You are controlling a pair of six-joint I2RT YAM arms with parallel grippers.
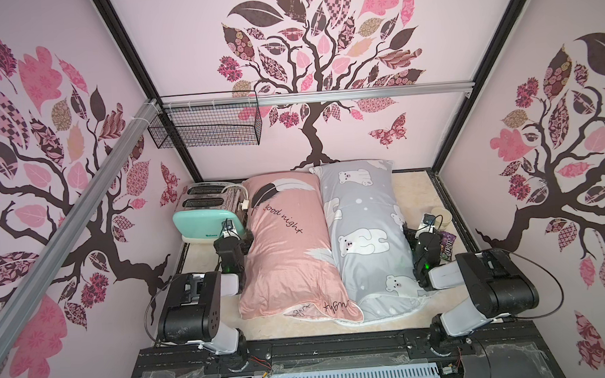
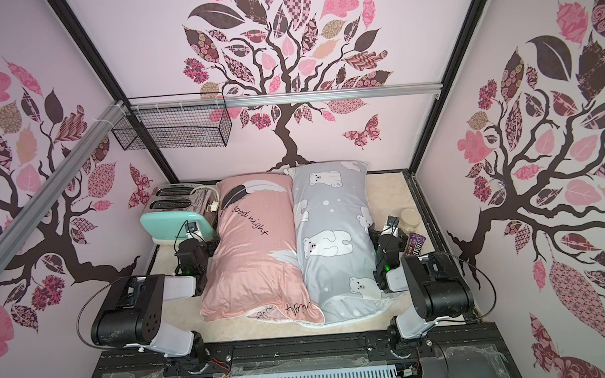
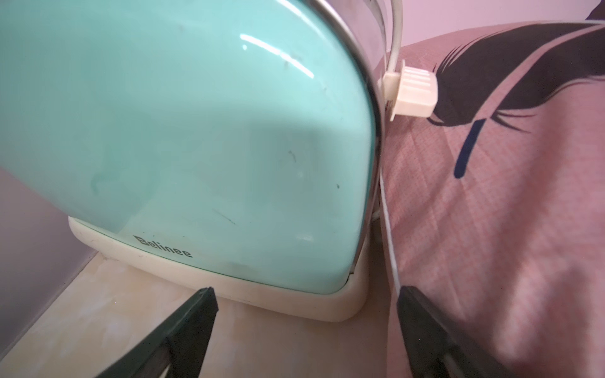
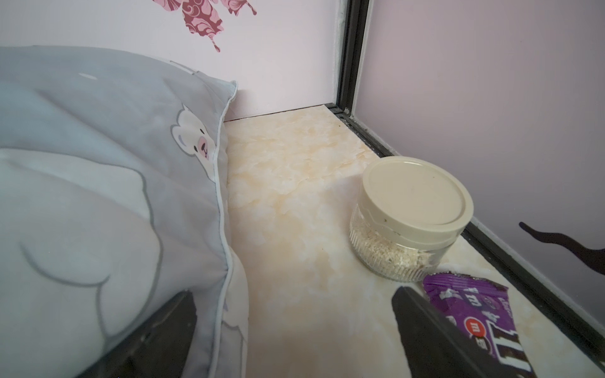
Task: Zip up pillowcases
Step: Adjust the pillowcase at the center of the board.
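The pink pillowcase's near corner [image 1: 355,314] rests against the grey pillowcase, far away from my left gripper. My right gripper should take that corner between its fingers before zipping.
Two pillowcases lie side by side along the table, touching, in both top views. The pink one [image 1: 286,247] [image 2: 251,256] has feathers and "good night" script. The grey one [image 1: 363,229] [image 2: 335,223] has white polar bears. Their near ends look loose and rumpled [image 1: 336,310]. My left gripper [image 1: 234,236] [image 3: 306,291] stands open over bare table, between a toaster and the pink pillowcase [image 3: 491,196]. My right gripper [image 1: 422,231] [image 4: 294,293] is open too; one finger [image 4: 170,327] sits against the grey pillowcase's edge [image 4: 98,196], and nothing lies between the fingers.
A mint toaster [image 1: 206,219] [image 2: 174,218] [image 3: 196,131] with a white plug [image 3: 409,95] stands close ahead of the left gripper. A lidded jar [image 1: 441,216] [image 4: 415,209] and a purple candy bag [image 1: 448,244] [image 4: 474,314] lie by the right gripper. A wire basket [image 1: 205,124] hangs on the back rail.
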